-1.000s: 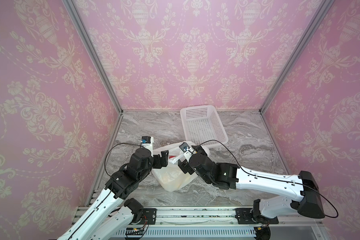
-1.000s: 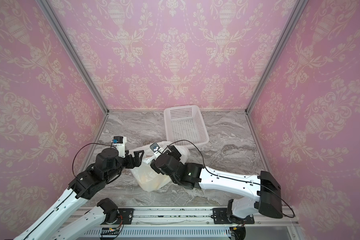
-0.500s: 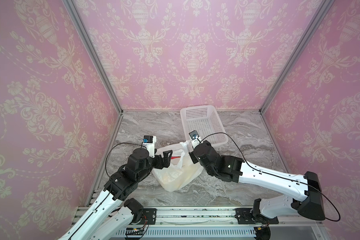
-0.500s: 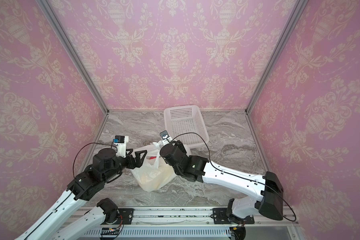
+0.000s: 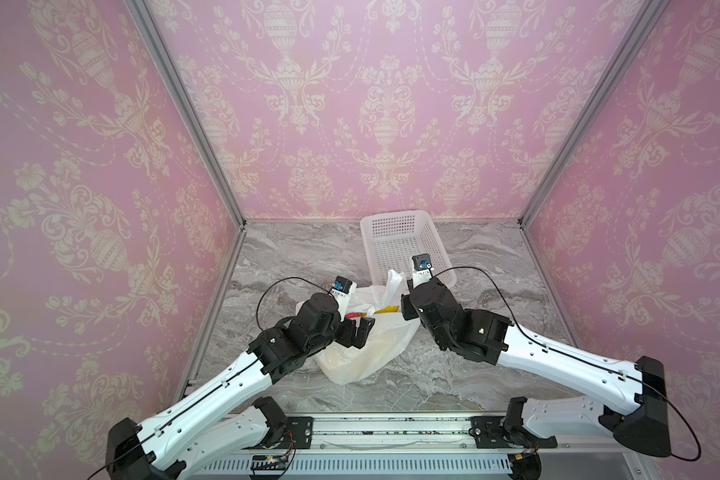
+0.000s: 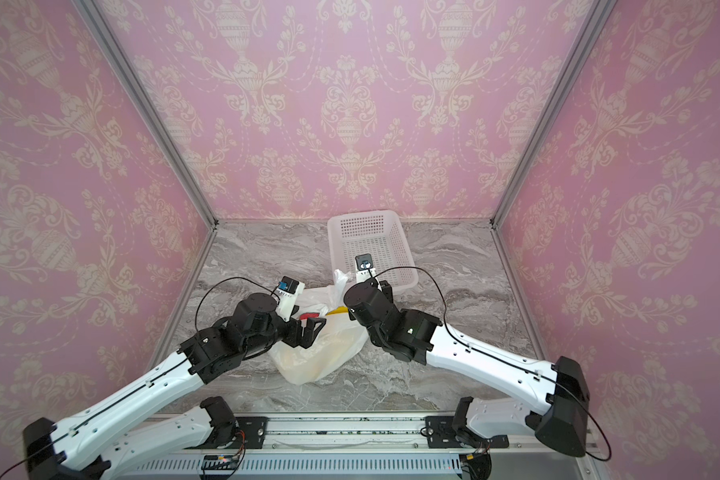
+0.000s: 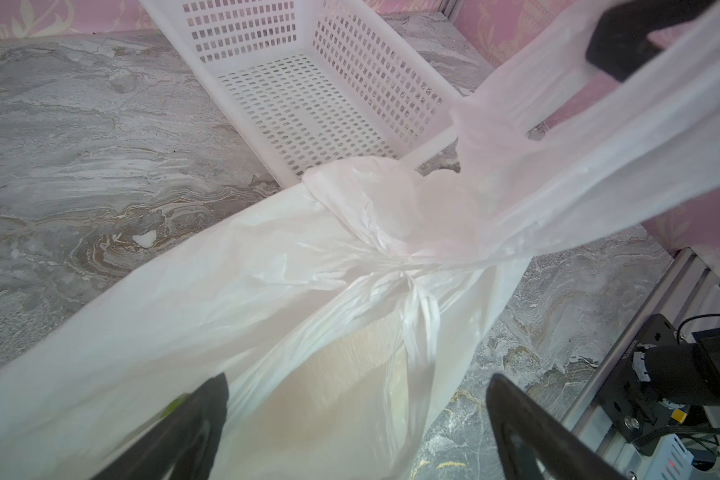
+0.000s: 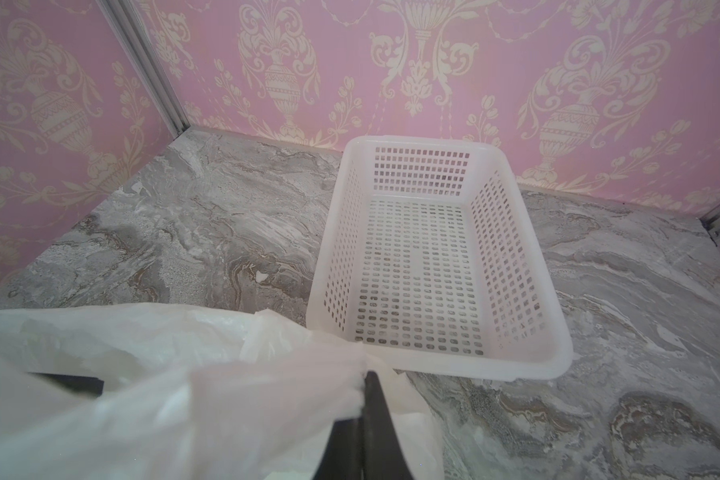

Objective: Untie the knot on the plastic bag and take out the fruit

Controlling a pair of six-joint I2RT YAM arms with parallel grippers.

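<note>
Next, I take the plastic (image 7: 408, 360) below the twist (image 7: 400, 264) with my left gripper and spread the bag's opening, as the bag bunches there while only my right gripper pulls.
The white plastic bag (image 5: 362, 353) lies on the marble floor between both arms. Yellow fruit (image 5: 385, 309) and a red piece (image 5: 352, 316) show at its mouth. In the left wrist view the knot (image 7: 408, 266) is a bunched twist where the two handles cross. My right gripper (image 8: 366, 382) is shut on one handle (image 8: 267, 374) and holds it stretched up toward the basket. It also shows in the left wrist view as the right gripper (image 7: 624, 41). My left gripper (image 5: 360, 332) hangs open just above the bag, with plastic under its spread fingers (image 7: 213, 390).
A white perforated basket (image 5: 391, 216) stands empty behind the bag, its near rim (image 8: 433, 365) just beyond my right fingertips. Pink walls close the back and sides. Bare marble floor (image 5: 292, 257) lies left of the basket, and the rail (image 5: 391, 428) runs along the front.
My right gripper closed on a bag handle and lifted it up and back toward the basket, stretching the plastic. The left gripper moved right across the bag and opened slightly wider.
</note>
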